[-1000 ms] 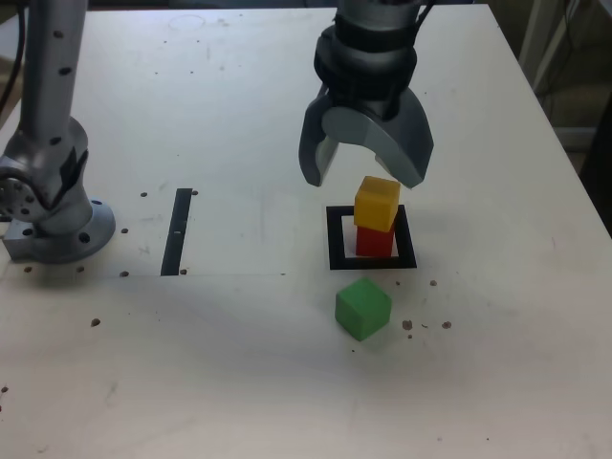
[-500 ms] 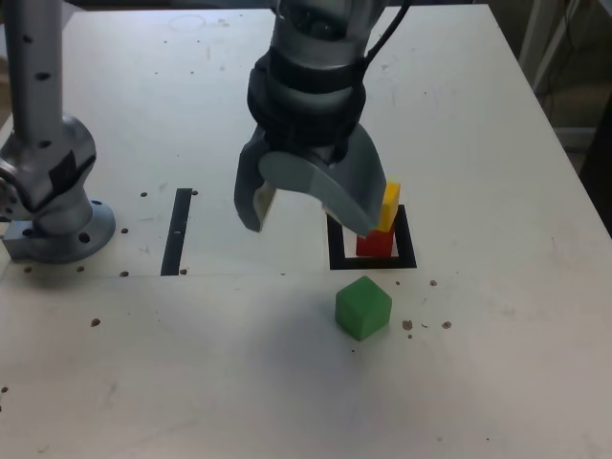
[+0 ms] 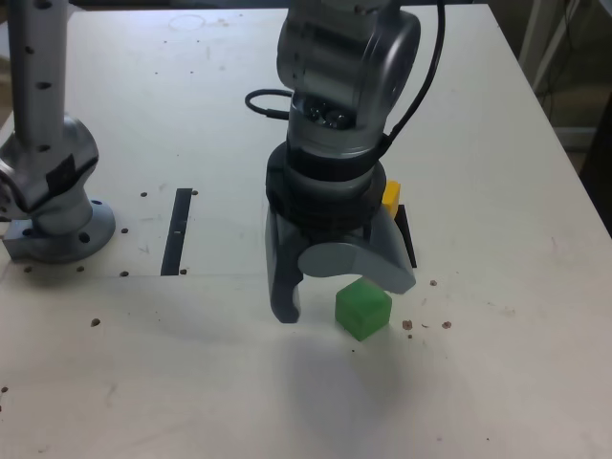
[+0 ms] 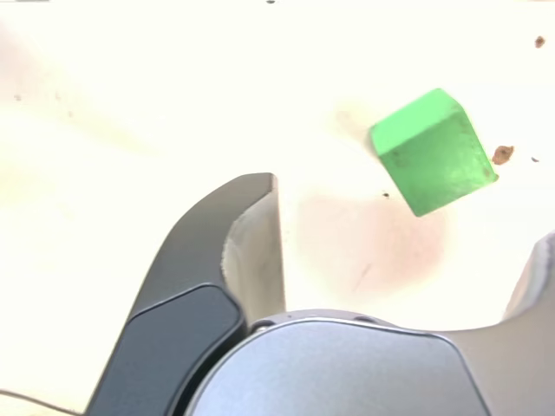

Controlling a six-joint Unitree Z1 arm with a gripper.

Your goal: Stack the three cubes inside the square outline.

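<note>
I should expect the red cube to be hidden under the yellow cube, because the yellow cube's corner (image 3: pixel 391 197) shows higher than the square outline.
The green cube (image 3: pixel 363 308) rests on the white table in front of the square outline (image 3: pixel 407 235), which the arm mostly covers. Only a corner of the yellow cube (image 3: pixel 390 197) shows behind the wrist, and the red cube is hidden. My gripper (image 3: pixel 342 295) is open and well above the table. One finger shows at the exterior view's left of the green cube and the other arches over the cube's back. In the wrist view the green cube (image 4: pixel 432 152) lies between the spread fingers of the gripper (image 4: pixel 403 217), nearer one side, untouched.
The arm's grey base (image 3: pixel 53 225) stands at the exterior view's left, with a narrow black strip (image 3: pixel 177 230) beside it. Small dark specks (image 3: pixel 426 323) dot the table near the green cube. The table's far right edge (image 3: pixel 550 115) runs past the stack.
The open gripper left the spot above the yellow-on-red stack, swung toward the camera and came down a little, still well above the table near the green cube. The cubes have not moved.
</note>
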